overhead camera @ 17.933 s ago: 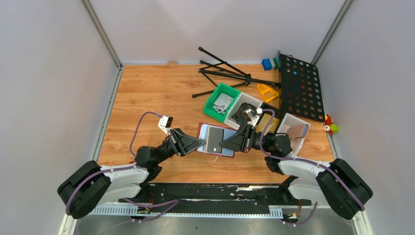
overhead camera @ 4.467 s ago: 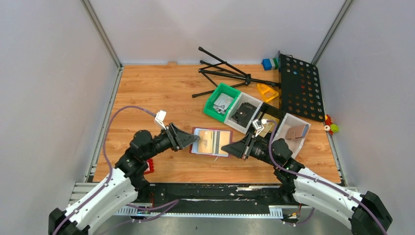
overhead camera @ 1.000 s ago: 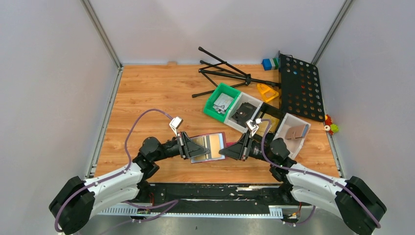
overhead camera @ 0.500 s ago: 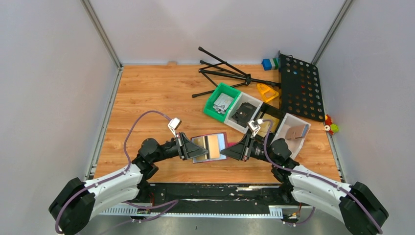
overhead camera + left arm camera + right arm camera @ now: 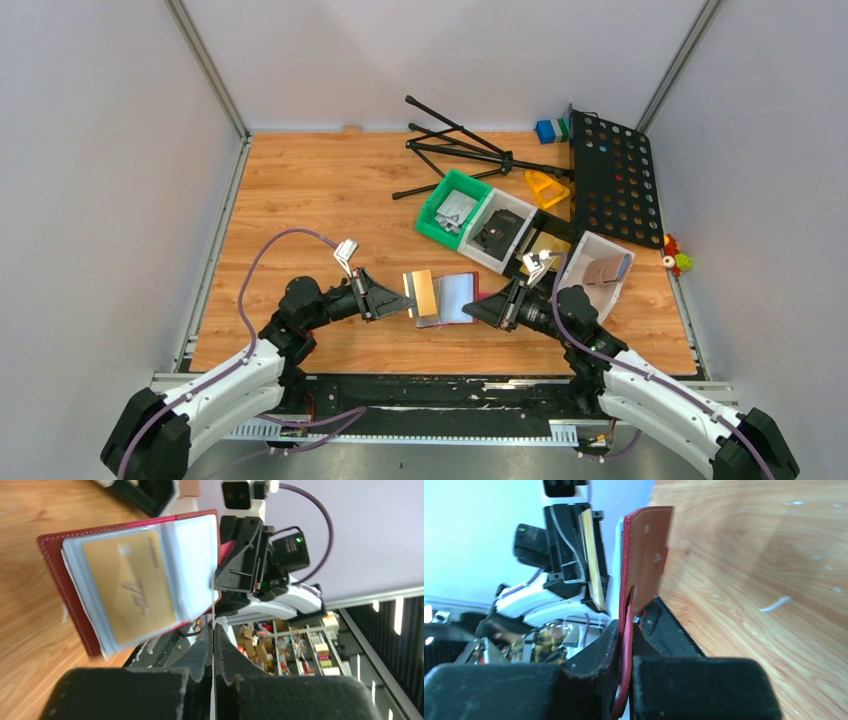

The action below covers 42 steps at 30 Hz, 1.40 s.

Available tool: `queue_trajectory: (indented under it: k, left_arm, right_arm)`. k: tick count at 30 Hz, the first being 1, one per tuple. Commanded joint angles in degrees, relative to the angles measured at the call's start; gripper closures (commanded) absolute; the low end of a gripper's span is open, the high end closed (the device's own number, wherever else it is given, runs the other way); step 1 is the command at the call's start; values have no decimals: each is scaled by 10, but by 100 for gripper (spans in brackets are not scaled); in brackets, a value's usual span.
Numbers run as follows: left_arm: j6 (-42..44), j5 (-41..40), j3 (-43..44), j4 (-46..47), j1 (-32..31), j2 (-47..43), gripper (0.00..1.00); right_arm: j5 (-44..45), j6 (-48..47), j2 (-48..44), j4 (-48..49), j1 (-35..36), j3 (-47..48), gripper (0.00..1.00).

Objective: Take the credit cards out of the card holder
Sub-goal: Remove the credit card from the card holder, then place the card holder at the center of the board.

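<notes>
The robot's left gripper is holding the loose gold card far from the black bin, so next the right gripper puts the card holder down and takes that card.
The dark-red card holder hangs open just above the table, and my right gripper is shut on its right edge. The right wrist view shows the red cover pinched between the jaws of the right gripper. My left gripper is shut on a gold credit card just left of the holder. That card stands apart from the sleeves. It runs edge-on between the jaws of the left gripper. Another gold card sits in the holder's clear sleeves.
Behind the holder stand a green bin and white bins with small parts. A black folded tripod and a black perforated panel lie at the back right. Small toys sit by the right wall.
The right gripper is still shut on the holder's right edge. The left gripper has drawn back to the left with the gold card, which now sits beside the holder instead of over it.
</notes>
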Motion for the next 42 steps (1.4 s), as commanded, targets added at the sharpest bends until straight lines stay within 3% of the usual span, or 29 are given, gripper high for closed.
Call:
queue_trajectory:
  k: [1, 6, 10, 13, 18, 19, 22, 24, 28, 32, 42]
  left_arm:
    - [99, -23, 52, -187, 9, -27, 100]
    - [165, -50, 87, -283, 9, -33, 100]
    - [189, -51, 102, -311, 9, -24, 100]
    - [195, -51, 104, -314, 9, -19, 100]
    - [193, -47, 107, -298, 8, -10, 100]
    - [191, -45, 107, -291, 9, -7, 100]
    - [180, -31, 107, -257, 4, 9, 100]
    - [170, -23, 106, -228, -2, 20, 100]
    - [143, -8, 101, -143, -19, 41, 100]
    - [89, 14, 88, -38, -28, 65, 100]
    - [35, 32, 75, 94, -51, 102, 100]
  right_arm:
    - [60, -35, 1, -86, -3, -11, 100]
    - [68, -53, 51, -86, -3, -13, 100]
    - [104, -79, 86, -151, -3, 6, 87]
    - [135, -103, 73, -209, -3, 28, 71]
    - [199, -150, 2, -360, -3, 72, 69]
    - [214, -156, -13, -386, -3, 81, 65]
    - [265, -173, -46, -467, -3, 126, 37]
    - [267, -193, -54, -490, -2, 149, 35]
    - [138, -224, -60, -408, -3, 159, 28]
    - [31, -191, -30, -291, -3, 158, 22]
    - [-73, -138, 36, -84, -3, 151, 41]
